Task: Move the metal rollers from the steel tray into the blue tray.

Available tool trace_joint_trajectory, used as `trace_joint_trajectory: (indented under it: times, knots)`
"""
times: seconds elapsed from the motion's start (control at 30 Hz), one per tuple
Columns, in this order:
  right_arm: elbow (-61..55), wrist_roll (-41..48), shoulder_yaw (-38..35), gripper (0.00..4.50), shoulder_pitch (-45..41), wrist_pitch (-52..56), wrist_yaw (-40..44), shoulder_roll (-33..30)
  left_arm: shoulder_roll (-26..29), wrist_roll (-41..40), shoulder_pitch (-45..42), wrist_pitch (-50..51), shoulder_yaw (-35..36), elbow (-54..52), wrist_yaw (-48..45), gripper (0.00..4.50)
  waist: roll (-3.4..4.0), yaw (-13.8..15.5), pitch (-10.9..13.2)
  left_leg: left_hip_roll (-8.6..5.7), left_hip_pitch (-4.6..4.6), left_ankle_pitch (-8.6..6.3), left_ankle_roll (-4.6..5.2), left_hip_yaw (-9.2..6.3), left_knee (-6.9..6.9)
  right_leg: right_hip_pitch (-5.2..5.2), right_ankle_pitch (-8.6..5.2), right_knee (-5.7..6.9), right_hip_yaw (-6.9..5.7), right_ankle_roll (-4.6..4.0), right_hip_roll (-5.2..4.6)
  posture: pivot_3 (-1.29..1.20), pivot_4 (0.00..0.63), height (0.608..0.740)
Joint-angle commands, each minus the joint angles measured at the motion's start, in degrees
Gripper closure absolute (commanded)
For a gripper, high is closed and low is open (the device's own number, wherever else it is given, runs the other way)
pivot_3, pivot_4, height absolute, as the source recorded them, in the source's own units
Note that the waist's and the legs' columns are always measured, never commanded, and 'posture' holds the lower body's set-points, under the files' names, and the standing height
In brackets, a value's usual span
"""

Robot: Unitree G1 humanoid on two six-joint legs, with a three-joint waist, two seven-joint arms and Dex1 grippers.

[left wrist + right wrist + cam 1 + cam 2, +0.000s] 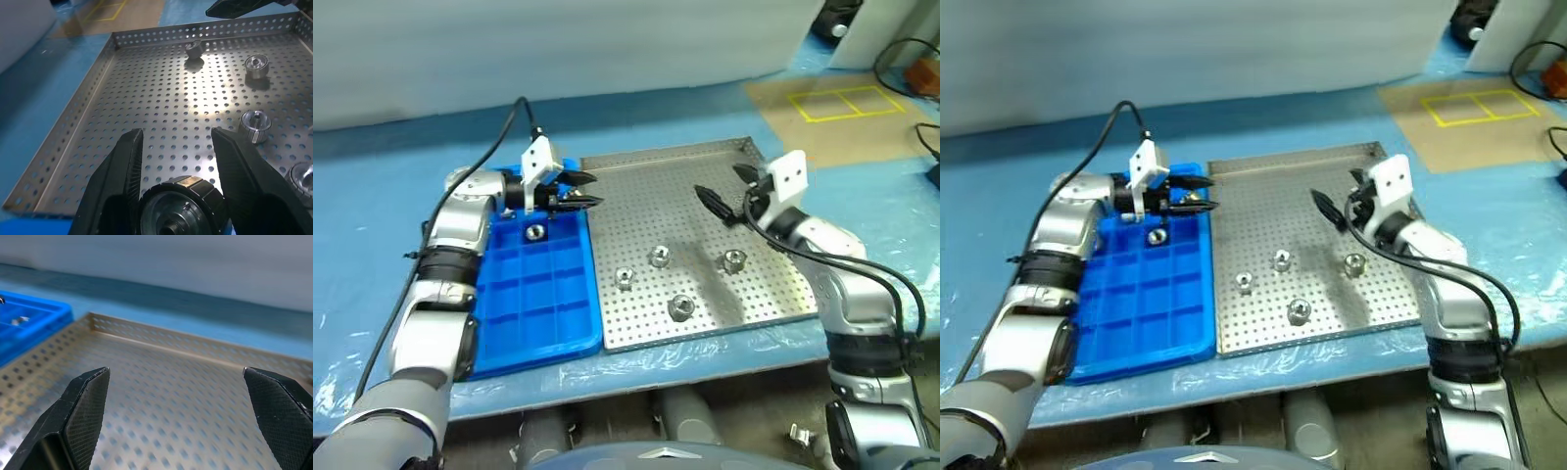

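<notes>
The blue tray's near compartments (pixel 534 302) are empty and open. My left gripper should keep carrying the metal roller until it hangs over one (pixel 503 268), then let go.
The steel tray (pixel 636 196) lies on the blue table with several metal rollers (pixel 658 258) scattered over its near half. Against its left side sits the blue tray (pixel 538 304), with several rollers (pixel 534 232) in its far compartments. My left gripper (pixel 583 192) hovers over the blue tray's far right corner and points right. It is shut on a metal roller (pixel 178 208) held deep between its fingers. My right gripper (pixel 727 190) is open and empty above the steel tray's far right part, pointing left, and also shows in the right wrist view (pixel 176 374).
A blue sheet (pixel 372 284) covers the table around both trays. A brown board with a yellow taped square (pixel 842 101) lies at the far right, with black cables (pixel 901 54) beyond it. The steel tray has low raised rims (pixel 73 142).
</notes>
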Motion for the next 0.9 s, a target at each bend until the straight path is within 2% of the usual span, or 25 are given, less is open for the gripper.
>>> trace_joint_trajectory:
  times: [0.03, 0.1, 0.27, 0.47, 0.7, 0.9]
  knots:
    - [3.6, -0.4, 1.8, 0.0, -3.5, -3.4, 2.7, 0.8, 2.9, -2.6, 1.7, 3.7, 1.7, -9.0, 3.3, 2.62, 0.02, 2.5, 0.0, 0.0, 0.0, 0.02, -0.03, 0.01, -0.01, 0.0, -0.02, 0.02, 0.0, -0.03, 0.0, -0.15, 0.15, 0.74]
    - [7.5, -1.0, 3.9, 0.0, -7.0, -5.3, 4.8, 2.2, 5.2, -4.5, 4.6, 7.7, 3.8, -14.6, 5.8, 2.62, 0.03, 5.0, 0.0, 0.02, 0.0, 0.05, -0.08, 0.03, -0.05, -0.04, -0.04, 0.04, 0.01, -0.07, 0.0, -0.08, 0.15, 0.74]
    - [14.5, -1.7, 7.7, 0.0, -12.8, -8.6, 9.0, 6.4, 10.2, -8.3, 15.7, 16.7, 7.7, -28.5, 10.7, 2.62, 0.03, 9.0, 0.0, 0.03, -0.01, 0.1, -0.19, 0.17, -0.18, -0.37, -0.2, 0.49, 0.09, -0.34, -0.01, 0.03, 0.15, 0.74]
    - [20.0, -2.3, 10.0, 0.0, -16.0, -11.3, 12.9, 9.8, 12.7, -11.9, 28.9, 23.3, 12.3, -40.2, 16.5, 2.62, 0.03, 12.3, 0.0, 0.08, 0.12, 0.21, -0.69, 0.16, -0.46, -0.43, -0.32, 0.7, -0.01, -0.53, 0.03, 0.12, 0.15, 0.74]
    - [23.6, -3.2, 11.0, 0.0, -17.6, -13.0, 15.6, 12.0, 12.1, -12.0, 37.8, 22.3, 11.2, -43.6, 21.0, 2.62, 0.02, 13.6, 0.0, 0.1, 0.41, 0.42, -1.13, 0.12, -0.64, -0.3, -0.33, 0.75, 0.08, -0.51, 0.07, 0.15, 0.15, 0.74]
    - [22.3, -3.1, 11.4, 0.0, -16.4, -12.1, 17.1, 12.3, 11.5, -11.3, 39.5, 19.3, 10.2, -40.1, 23.3, 2.62, 0.0, 13.8, 0.0, 0.21, 0.51, 0.66, -1.5, 0.0, -1.03, -0.37, -0.34, 0.74, 0.05, -0.52, 0.29, 0.15, 0.15, 0.74]
